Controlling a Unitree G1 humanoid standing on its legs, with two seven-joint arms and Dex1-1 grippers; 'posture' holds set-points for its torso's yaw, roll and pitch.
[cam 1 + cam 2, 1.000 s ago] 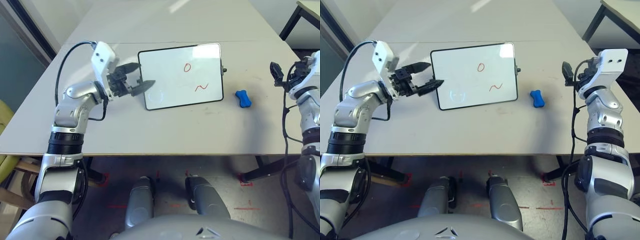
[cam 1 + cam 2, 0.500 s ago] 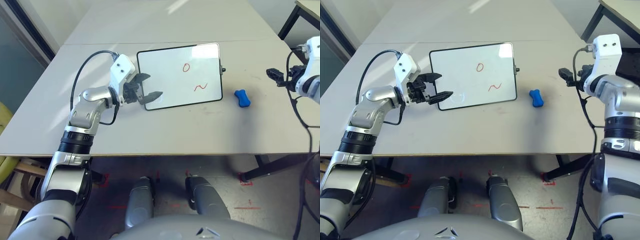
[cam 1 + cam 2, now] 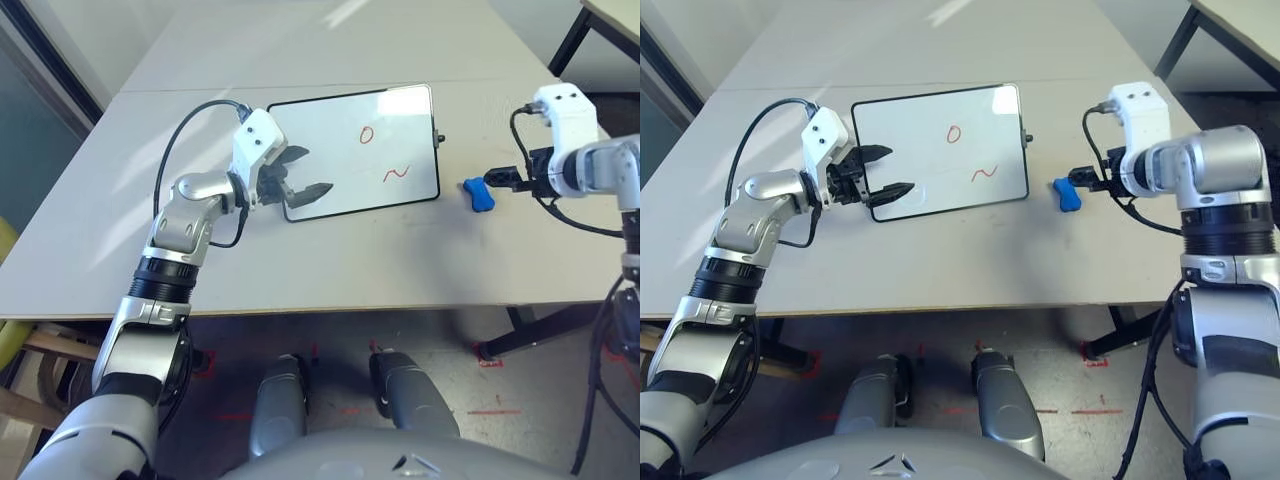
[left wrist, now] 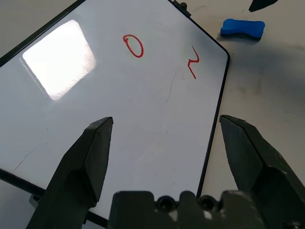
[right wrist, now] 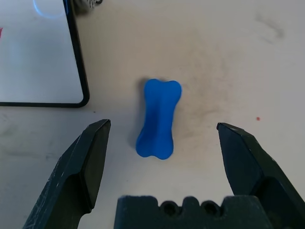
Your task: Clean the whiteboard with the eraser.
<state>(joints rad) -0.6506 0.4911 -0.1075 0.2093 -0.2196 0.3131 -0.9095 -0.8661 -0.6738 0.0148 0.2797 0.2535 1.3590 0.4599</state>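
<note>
My right gripper keeps going down to the blue eraser [image 3: 1068, 195] until its fingers are on both sides of the narrow waist [image 5: 159, 119], and then closes. Its open fingers are already lined up across the waist.
The whiteboard [image 3: 360, 150] lies flat on the table, with a red "0" and a red squiggle on its right half. My left gripper [image 3: 312, 170] is open and hovers over the board's near left corner, and the left wrist view has its fingers [image 4: 90, 152] spread above the white surface. The blue bone-shaped eraser [image 3: 478, 194] lies on the table just right of the board. My right gripper [image 3: 1080, 178] is open and close to the eraser's right side, pointing at it. In the right wrist view the eraser [image 5: 158, 119] lies between and just beyond the spread fingers, untouched.
The grey table [image 3: 330, 250] has bare room in front of the board and around the eraser. A small black knob [image 3: 441, 139] sticks out of the board's right side. Another table [image 3: 610, 15] stands at the far right.
My right arm has swung in from the table's right edge to just beside the eraser. The left gripper has moved a little right, over the board's corner.
</note>
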